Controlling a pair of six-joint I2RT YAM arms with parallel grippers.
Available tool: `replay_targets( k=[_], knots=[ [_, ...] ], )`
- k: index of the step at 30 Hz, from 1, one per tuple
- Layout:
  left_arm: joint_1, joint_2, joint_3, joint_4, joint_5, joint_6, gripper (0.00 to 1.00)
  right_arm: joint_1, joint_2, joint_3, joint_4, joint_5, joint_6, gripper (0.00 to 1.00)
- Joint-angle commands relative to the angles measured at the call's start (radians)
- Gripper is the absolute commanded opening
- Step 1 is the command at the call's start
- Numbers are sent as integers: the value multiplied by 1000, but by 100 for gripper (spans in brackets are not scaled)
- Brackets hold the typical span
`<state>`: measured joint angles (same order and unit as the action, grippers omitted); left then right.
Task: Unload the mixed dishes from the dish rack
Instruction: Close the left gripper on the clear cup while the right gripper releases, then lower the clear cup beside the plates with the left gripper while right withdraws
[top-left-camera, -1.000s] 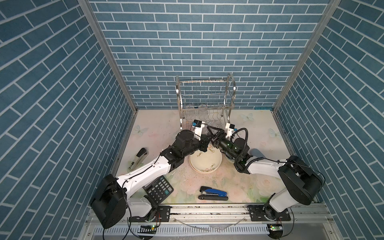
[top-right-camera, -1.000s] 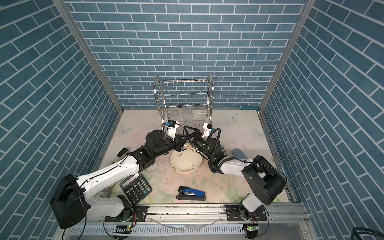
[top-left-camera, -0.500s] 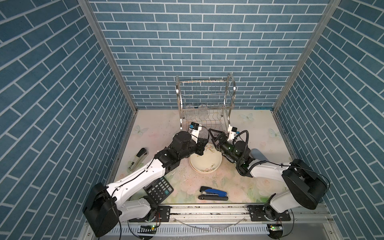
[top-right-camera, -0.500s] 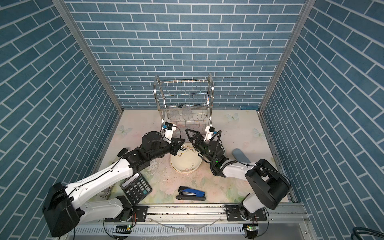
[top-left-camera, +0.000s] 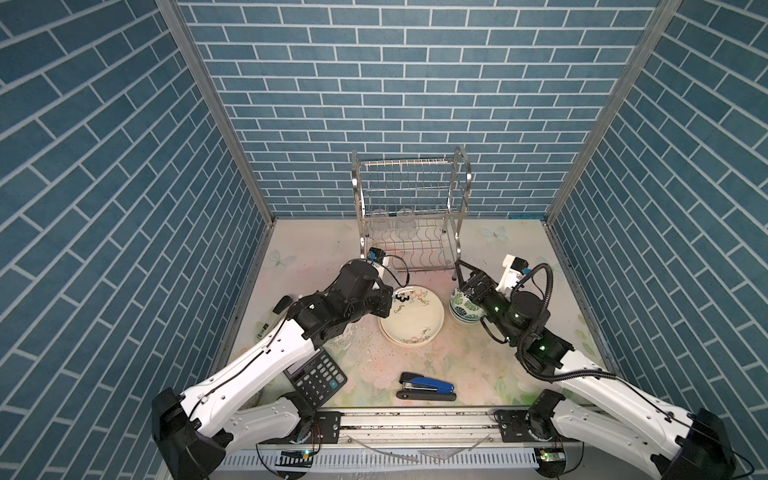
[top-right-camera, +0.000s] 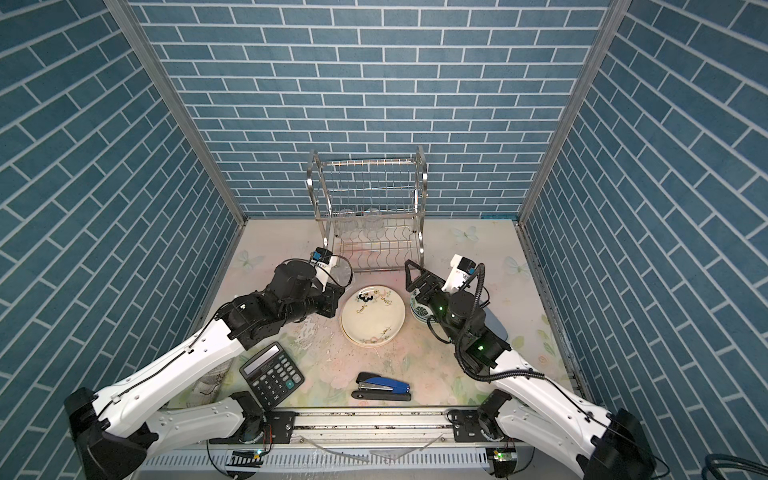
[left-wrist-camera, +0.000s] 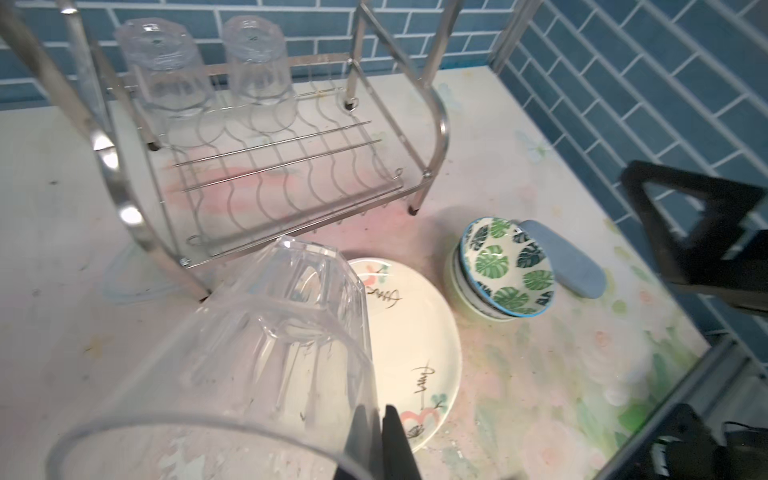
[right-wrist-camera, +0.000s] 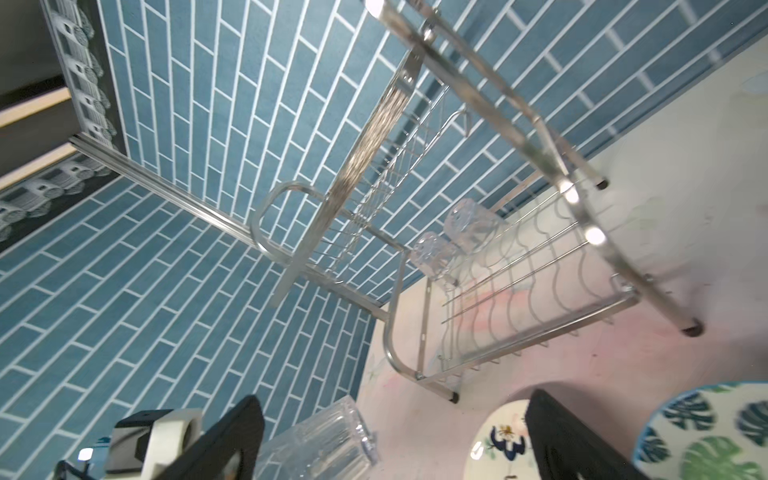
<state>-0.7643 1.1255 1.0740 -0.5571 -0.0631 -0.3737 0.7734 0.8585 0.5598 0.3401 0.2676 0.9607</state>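
Next, I move my right gripper back before my left gripper puts the tumbler beside the plate (top-left-camera: 454, 344), because my right gripper is over the green-leaf bowl (top-left-camera: 461, 308) in my left arm's way.
The dish rack (top-left-camera: 409, 208) (top-right-camera: 370, 199) stands at the back wall, with two clear tumblers (left-wrist-camera: 166, 62) (left-wrist-camera: 257, 54) upside down on its lower tier. My left gripper (left-wrist-camera: 376, 419) is shut on the rim wall of a third clear tumbler (left-wrist-camera: 249, 353) (right-wrist-camera: 320, 440), which hangs tilted in front of the rack's left leg. The cream floral plate (top-left-camera: 411, 318) (top-right-camera: 374, 316) lies flat on the table on top of other plates. A green-leaf bowl (top-left-camera: 463, 309) (left-wrist-camera: 509, 266) sits nested on other bowls to its right. My right gripper (top-left-camera: 467, 274) (right-wrist-camera: 395, 397) stands open and empty above that bowl.
A black calculator (top-left-camera: 318, 374) and a blue stapler (top-left-camera: 426, 386) lie near the front edge. A grey-blue flat object (left-wrist-camera: 573, 266) rests to the right of the bowl stack. Blue-brick walls close in the left, right and back sides.
My left arm has drawn back from the rack front to the left, still gripping the tumbler. My right gripper has opened wider and pulled back to the right, over the bowls.
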Motion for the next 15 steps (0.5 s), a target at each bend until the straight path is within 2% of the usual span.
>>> replay_targets(
  k=[1, 7, 11, 15],
  knots=[
    [-4, 30, 53, -158, -73, 20, 0, 1, -24, 58, -256, 81, -139, 99],
    [-20, 174, 175, -313, -7, 46, 0, 0, -60, 164, -580, 175, -243, 99],
    [-112, 244, 243, -345, 5, 58, 0, -1, -111, 233, -770, 262, -309, 99],
    [-226, 345, 344, -369, -2, 56, 0, -14, -173, 270, -882, 322, -343, 99]
  ],
)
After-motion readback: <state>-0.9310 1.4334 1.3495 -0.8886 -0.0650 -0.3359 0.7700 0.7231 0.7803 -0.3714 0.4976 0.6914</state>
